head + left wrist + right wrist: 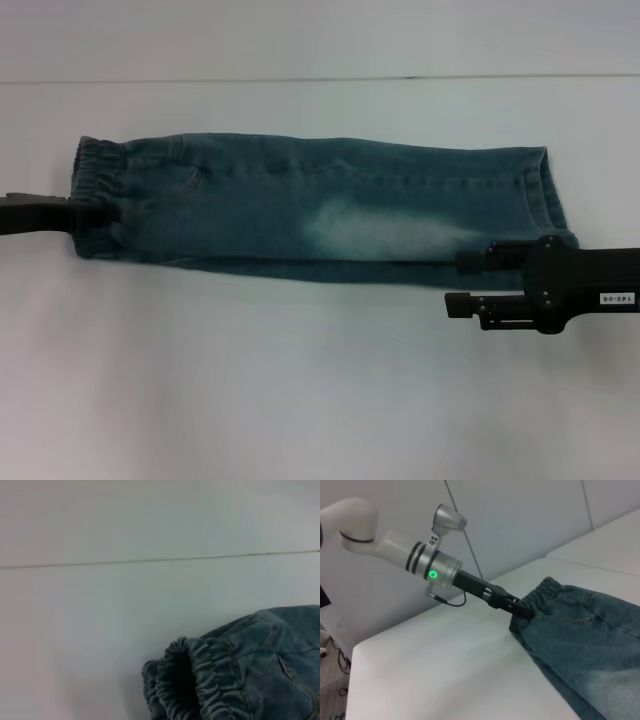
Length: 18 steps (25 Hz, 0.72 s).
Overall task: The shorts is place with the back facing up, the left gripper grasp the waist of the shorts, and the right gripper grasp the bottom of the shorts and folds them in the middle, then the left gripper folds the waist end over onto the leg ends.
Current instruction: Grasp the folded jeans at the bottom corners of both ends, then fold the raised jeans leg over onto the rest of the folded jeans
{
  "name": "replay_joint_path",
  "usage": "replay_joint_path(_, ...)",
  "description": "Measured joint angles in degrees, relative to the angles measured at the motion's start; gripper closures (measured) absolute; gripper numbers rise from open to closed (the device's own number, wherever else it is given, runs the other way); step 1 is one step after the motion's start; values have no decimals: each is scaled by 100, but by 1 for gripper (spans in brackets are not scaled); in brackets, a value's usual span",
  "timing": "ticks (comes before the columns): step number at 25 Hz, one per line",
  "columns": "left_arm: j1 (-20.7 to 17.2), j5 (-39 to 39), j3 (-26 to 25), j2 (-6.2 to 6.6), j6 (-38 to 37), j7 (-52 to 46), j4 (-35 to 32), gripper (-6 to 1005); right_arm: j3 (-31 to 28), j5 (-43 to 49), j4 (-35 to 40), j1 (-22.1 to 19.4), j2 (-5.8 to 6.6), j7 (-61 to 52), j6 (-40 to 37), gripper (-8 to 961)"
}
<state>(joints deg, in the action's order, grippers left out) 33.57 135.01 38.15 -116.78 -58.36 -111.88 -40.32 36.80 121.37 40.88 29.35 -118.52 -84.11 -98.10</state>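
My right gripper stands by the jeans' hems [546, 200] where the waist must land, so it should move to the jeans' middle [322, 205] and steady the fold for my left gripper.
The jeans [330, 210] lie lengthwise across the white table, folded in half along their length. The puckered waist end [98, 170] points left and the leg ends [540, 195] point right. My left gripper [100, 215] comes in from the left edge and is shut on the waistband at its near corner; the right wrist view shows the left gripper [522, 611] pinching the elastic. The left wrist view shows the gathered waist of the jeans [200, 680] close up. My right gripper [465, 284] stands open at the near edge by the hems, its upper finger over the denim.
The white table [300, 400] stretches toward me in front of the jeans. A seam line [300, 78] runs across behind them. In the right wrist view the table's far edge [357, 652] drops off beyond the left arm [435, 565].
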Motion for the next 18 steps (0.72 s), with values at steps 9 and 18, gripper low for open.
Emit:
replay_joint_path(9, 13, 2, 54, -11, -141, 10, -72, 621, 82, 0, -1, 24, -4, -20, 74, 253)
replay_joint_path(18, 24, 9, 63, -20, -948, -158, -721, 754, 43, -68, -140, 110, -73, -30, 537, 256)
